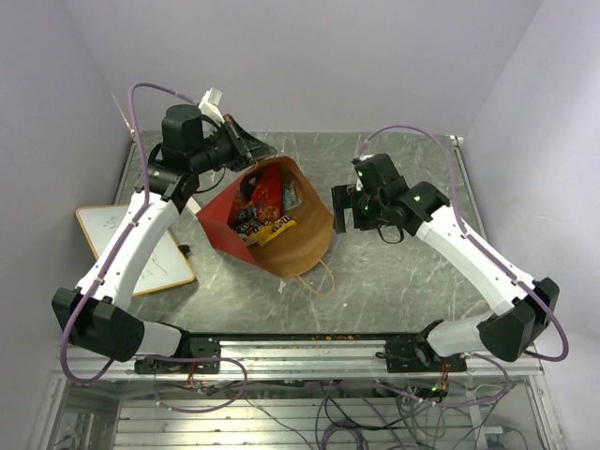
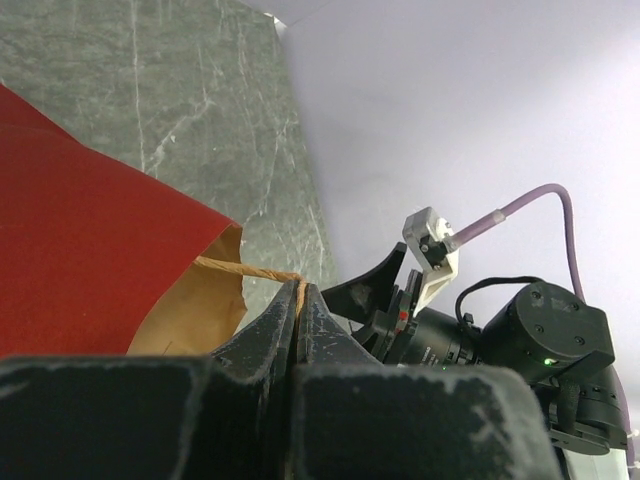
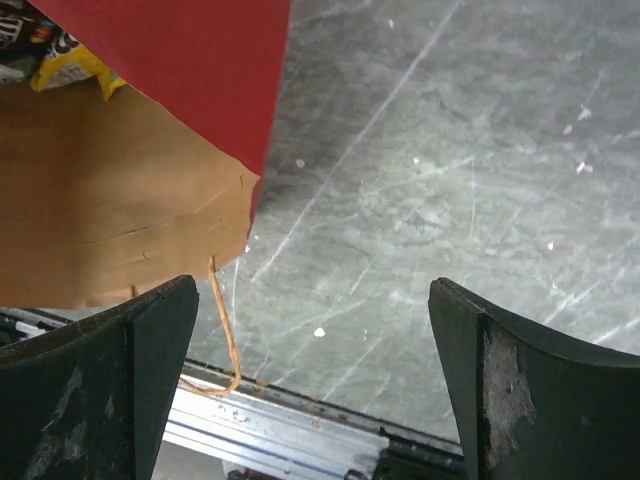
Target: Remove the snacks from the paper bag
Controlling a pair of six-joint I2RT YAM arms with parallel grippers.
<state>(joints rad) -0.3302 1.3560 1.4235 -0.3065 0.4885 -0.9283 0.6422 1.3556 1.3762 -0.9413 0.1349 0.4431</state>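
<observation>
My left gripper is keeping the paper bag's opening (image 1: pixel 304 238) open by its handle, so my right gripper should next turn toward the opening, close its fingers and reach in to the red packet (image 1: pixel 269 194).
The paper bag (image 1: pixel 300 239), brown kraft with red panels, lies open on the table's middle, its mouth facing up and to the front right. Inside show the red chip bag (image 1: pixel 269 190) and small candy packets, a yellow one (image 1: pixel 278 227) and a brown one (image 1: pixel 248 225). My left gripper (image 1: pixel 253 147) is at the bag's far rim, shut on a thin looped handle (image 2: pixel 250 270) of the bag (image 2: pixel 90 260). My right gripper (image 1: pixel 339 208) is open and empty just right of the bag (image 3: pixel 120 220). The near handle (image 3: pixel 225 340) hangs by its left finger (image 3: pixel 150 340).
A wood-framed whiteboard (image 1: pixel 159 267) lies at the table's left under my left arm. A metal rail (image 1: pixel 309 352) runs along the near edge. Purple cables loop over both arms. Walls stand close behind and beside.
</observation>
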